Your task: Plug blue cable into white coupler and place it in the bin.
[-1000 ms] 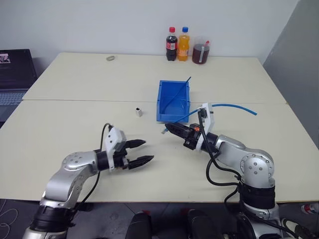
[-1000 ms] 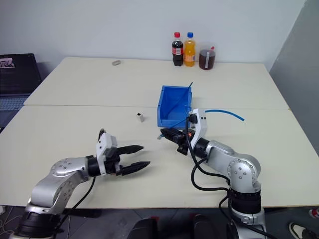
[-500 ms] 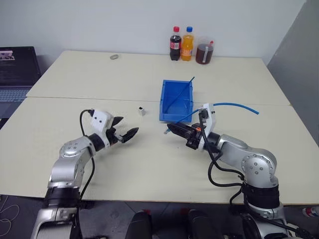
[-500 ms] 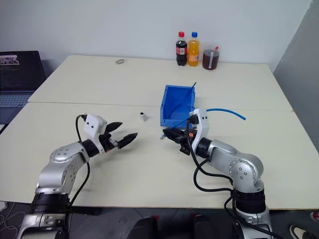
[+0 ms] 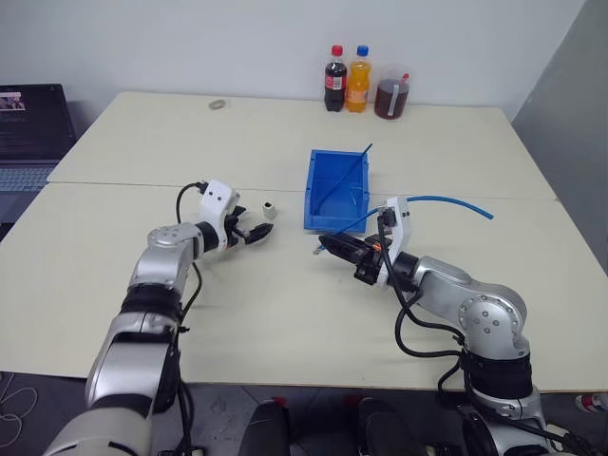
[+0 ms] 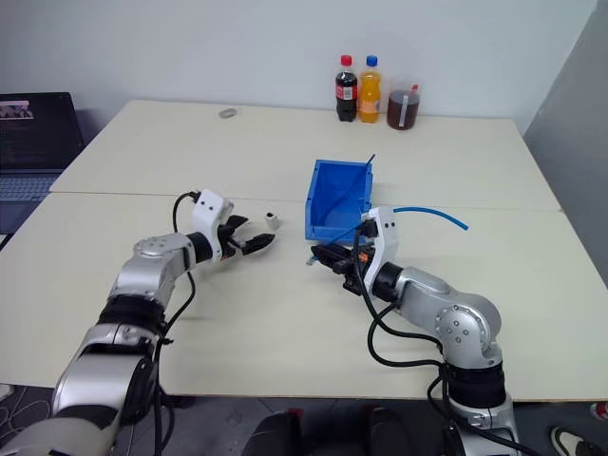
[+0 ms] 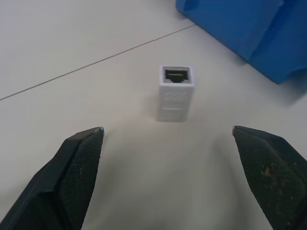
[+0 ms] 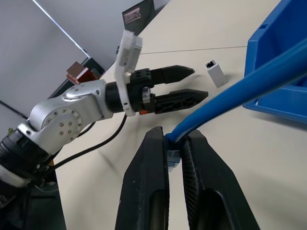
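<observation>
My right gripper will carry the plugged-in blue cable with the white coupler (image 5: 269, 210) hanging from it, since the dark socket (image 7: 176, 76) has a stepped notch.
The white coupler (image 5: 270, 206) stands on the table just left of the blue bin (image 5: 323, 225), its dark socket facing up in the left wrist view (image 7: 176, 92). My left gripper (image 5: 263, 231) is open and lies low over the table just short of the coupler, one finger (image 7: 76, 163) to each side, touching nothing. In front of the bin, my right gripper (image 5: 329, 244) is shut on the blue cable (image 8: 240, 86) near its plug end. The cable arcs back over the arm to the right (image 5: 446, 200).
A thin dark-blue strand (image 5: 344, 178) slants across the bin. Two bottles (image 5: 347, 81) and a cup of dark drink (image 5: 388, 99) stand at the table's far edge. A small grey object (image 5: 218, 104) lies far left, and a laptop (image 5: 28, 119) sits beyond the left side.
My left arm has stretched forward and to the right, bringing its open gripper from the near table up to the coupler. The right gripper has kept still with the cable.
</observation>
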You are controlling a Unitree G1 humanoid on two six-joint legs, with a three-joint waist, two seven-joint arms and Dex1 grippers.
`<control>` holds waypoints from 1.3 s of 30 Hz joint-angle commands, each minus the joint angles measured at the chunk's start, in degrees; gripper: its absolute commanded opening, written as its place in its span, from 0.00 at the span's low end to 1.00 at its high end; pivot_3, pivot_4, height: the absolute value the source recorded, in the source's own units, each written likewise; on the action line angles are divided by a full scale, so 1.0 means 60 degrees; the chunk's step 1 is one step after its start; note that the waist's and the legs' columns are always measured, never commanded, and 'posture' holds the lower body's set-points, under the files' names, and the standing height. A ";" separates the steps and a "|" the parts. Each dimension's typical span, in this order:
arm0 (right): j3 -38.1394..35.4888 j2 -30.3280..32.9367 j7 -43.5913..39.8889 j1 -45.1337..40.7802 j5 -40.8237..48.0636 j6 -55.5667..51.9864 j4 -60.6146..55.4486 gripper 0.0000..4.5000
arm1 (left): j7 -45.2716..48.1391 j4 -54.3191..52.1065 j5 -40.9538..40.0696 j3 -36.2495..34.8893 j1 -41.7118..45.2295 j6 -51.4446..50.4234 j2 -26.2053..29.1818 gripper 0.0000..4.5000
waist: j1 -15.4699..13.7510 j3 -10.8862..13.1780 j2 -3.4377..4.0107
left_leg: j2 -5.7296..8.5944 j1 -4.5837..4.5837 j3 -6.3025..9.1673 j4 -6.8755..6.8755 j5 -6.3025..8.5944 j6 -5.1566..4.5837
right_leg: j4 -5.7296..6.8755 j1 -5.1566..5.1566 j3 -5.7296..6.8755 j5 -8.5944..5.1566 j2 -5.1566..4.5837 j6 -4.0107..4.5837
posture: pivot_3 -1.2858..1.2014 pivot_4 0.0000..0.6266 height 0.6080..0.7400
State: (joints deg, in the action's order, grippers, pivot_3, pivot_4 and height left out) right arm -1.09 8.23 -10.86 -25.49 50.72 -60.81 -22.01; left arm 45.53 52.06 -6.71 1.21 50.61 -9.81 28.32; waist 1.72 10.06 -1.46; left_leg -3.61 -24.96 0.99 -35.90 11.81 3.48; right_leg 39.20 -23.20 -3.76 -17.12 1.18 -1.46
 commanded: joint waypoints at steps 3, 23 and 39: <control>-0.0135 -0.0016 0.0067 0.0011 0.0123 0.0152 -0.0461 0.02 | 0.0049 0.1699 0.0510 0.0038 0.1079 0.1131 -0.0181 1.00 | 0.0031 0.0000 0.0000 | -0.0001 -0.0001 -0.0004 0.0000 0.0000 0.0000 | -0.0003 0.0000 -0.0003 0.0000 0.0000 0.0000 | 0.52 0.24 1.00; -0.0080 0.0079 0.0179 0.0219 0.0140 0.0104 -0.0730 0.02 | -0.0604 0.3353 0.1147 -0.0162 0.1850 0.2112 -0.0726 0.41 | 0.0017 0.0000 -0.0001 | 0.0000 0.0004 0.0001 -0.0018 -0.0001 0.0000 | 0.0048 -0.0004 -0.0001 0.0000 0.0001 0.0001 | 0.52 0.24 1.00; 0.0048 0.0774 -0.0001 0.0623 -0.0085 0.0112 -0.1183 0.02 | 0.3218 0.0946 0.0566 -0.0180 0.0157 0.2623 0.0304 0.18 | 0.0093 -0.0001 0.0000 | -0.0004 0.0012 -0.0005 -0.0018 -0.0002 0.0003 | 0.0071 -0.0008 -0.0006 -0.0002 0.0002 0.0007 | 0.52 0.24 1.00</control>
State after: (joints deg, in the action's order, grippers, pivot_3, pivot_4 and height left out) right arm -0.80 11.87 -9.98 -22.30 50.33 -60.81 -25.98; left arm 58.28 64.72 -0.94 0.23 53.35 5.52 28.23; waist 2.28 10.05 -1.46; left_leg -3.63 -24.88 0.98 -36.00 11.80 3.49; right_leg 39.67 -23.26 -3.78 -17.15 1.19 -1.39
